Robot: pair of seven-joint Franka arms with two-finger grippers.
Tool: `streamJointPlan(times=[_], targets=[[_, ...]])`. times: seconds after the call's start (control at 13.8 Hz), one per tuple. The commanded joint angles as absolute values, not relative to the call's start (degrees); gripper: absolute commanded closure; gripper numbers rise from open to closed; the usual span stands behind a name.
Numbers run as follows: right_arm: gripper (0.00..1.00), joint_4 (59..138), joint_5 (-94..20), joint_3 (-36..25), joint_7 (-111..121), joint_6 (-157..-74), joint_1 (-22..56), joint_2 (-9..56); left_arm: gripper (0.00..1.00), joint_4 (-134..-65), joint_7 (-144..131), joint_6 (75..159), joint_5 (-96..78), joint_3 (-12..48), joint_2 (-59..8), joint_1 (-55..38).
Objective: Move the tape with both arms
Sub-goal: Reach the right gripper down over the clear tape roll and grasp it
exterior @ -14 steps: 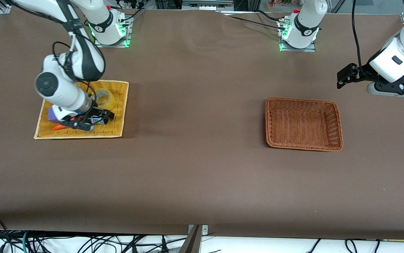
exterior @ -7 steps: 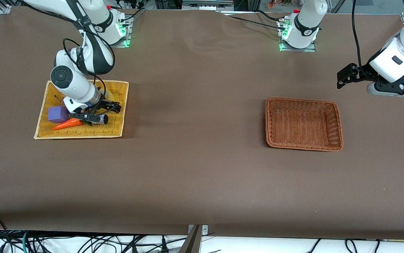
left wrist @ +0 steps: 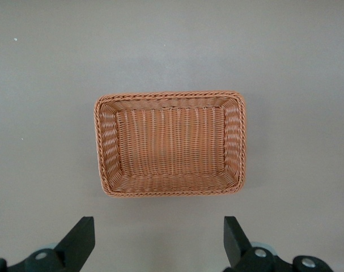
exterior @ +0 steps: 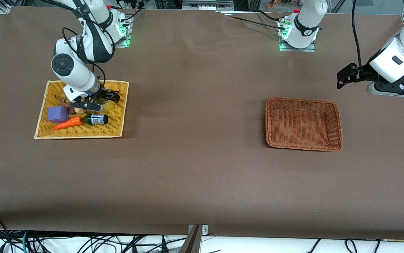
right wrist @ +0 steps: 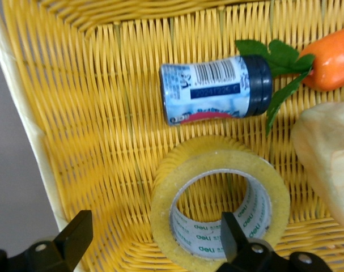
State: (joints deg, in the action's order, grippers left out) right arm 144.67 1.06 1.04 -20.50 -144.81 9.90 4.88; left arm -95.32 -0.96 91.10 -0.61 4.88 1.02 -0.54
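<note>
My gripper has basket weave (right wrist: 173, 134) in sight between the tape (right wrist: 163, 209) and the small bottle, so the tape will come out by itself when I lift it.
The tape (right wrist: 220, 198), a yellowish translucent ring, lies flat in the yellow basket (exterior: 82, 136) at the right arm's end of the table. In the front view only a bit of the tape (exterior: 108, 105) shows under my hand. My right gripper (exterior: 96, 102) is low over it and open. In the right wrist view the right gripper (right wrist: 154, 241) straddles the ring's wall, with one finger over the hole and the other over bare basket weave. My left gripper (exterior: 345, 76) waits open and empty in the air at the left arm's end; the left wrist view (left wrist: 156, 241) shows it too.
The yellow basket also holds a small bottle (exterior: 97, 119), a toy carrot (exterior: 67, 123), a purple cube (exterior: 58, 114) and a pale lump (right wrist: 325, 153). The bottle (right wrist: 217, 90) lies close beside the tape. An empty brown basket (exterior: 303, 123) sits toward the left arm's end.
My right gripper has moved across the yellow basket, away from the front camera, from over the bottle and carrot to over the tape. The left arm has not moved.
</note>
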Motion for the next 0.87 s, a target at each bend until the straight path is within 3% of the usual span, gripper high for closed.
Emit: streamJointPlan(times=[0.0, 0.65, 0.73, 0.8], targets=[[0.00, 148.71, 1.85, 1.32, -20.57, -150.02, 9.84, 4.47, 0.00, -94.13, 0.17, 90.00, -0.44, 5.01, 0.62, -0.18], [0.00, 148.89, 1.85, 1.32, -20.57, -154.33, 9.93, 8.87, 0.00, -94.04, 0.18, 90.09, -0.44, 5.01, 0.62, -0.18], [0.26, 148.89, 1.85, 1.32, -20.13, -154.25, 9.84, 9.05, 0.00, -94.04, 0.18, 90.09, -0.44, 5.01, 0.62, -0.18], [0.66, 148.80, 1.85, 1.32, -19.17, -153.90, 9.84, 8.97, 0.00, -94.04, 0.18, 90.09, -0.44, 5.01, 0.62, -0.18]])
